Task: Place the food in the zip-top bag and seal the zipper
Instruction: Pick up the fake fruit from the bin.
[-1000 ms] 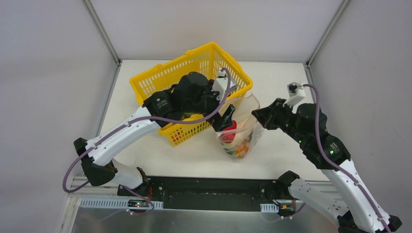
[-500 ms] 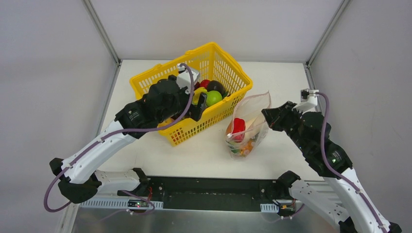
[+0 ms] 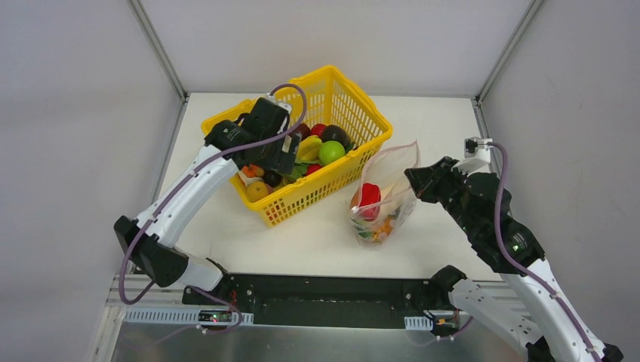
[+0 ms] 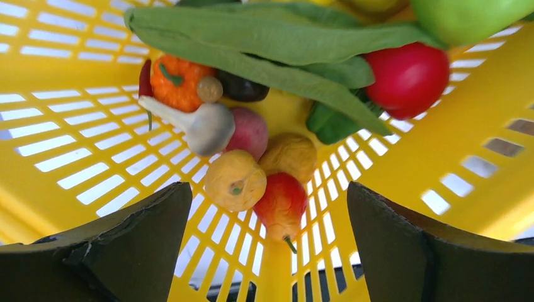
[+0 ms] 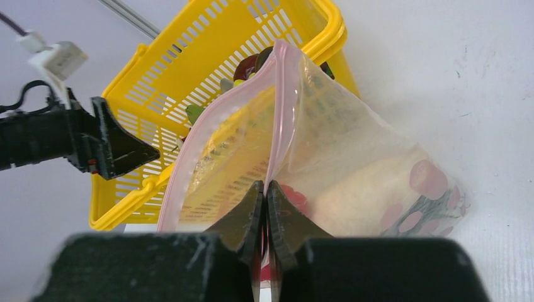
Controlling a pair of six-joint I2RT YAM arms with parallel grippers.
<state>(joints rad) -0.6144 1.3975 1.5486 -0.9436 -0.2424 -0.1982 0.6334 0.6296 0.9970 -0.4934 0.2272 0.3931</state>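
My left gripper should lower next, with the yellow fruit [image 4: 235, 180] clear of the green leaves and ahead of my open fingers, until they straddle its round body.
The clear zip-top bag [image 3: 385, 197] stands right of the basket with its mouth held open; it holds a red piece [image 3: 369, 194] and small orange pieces. Its pink zipper [image 5: 277, 100] runs along the mouth. My right gripper [image 3: 413, 179] is shut on the bag's mouth edge, also in the right wrist view [image 5: 265, 189]. My left gripper [image 3: 281, 157] is open and empty over the basket's left half. Below it in the left wrist view [image 4: 267, 214] lie a yellow fruit [image 4: 235, 180], a red-yellow pear [image 4: 281, 203], a white garlic [image 4: 204, 125], green leaves [image 4: 271, 44] and a red tomato [image 4: 408, 77].
The yellow lattice basket [image 3: 353, 96] stands at the table's middle back, holding a green apple [image 3: 330, 152], a dark avocado [image 3: 336, 135] and more food. Grey walls with metal posts close in the table on three sides.
My left arm has swung left and back, from the bag's mouth to over the basket's left half. The red piece it carried lies in the bag. My right gripper shifted the bag's edge a little.
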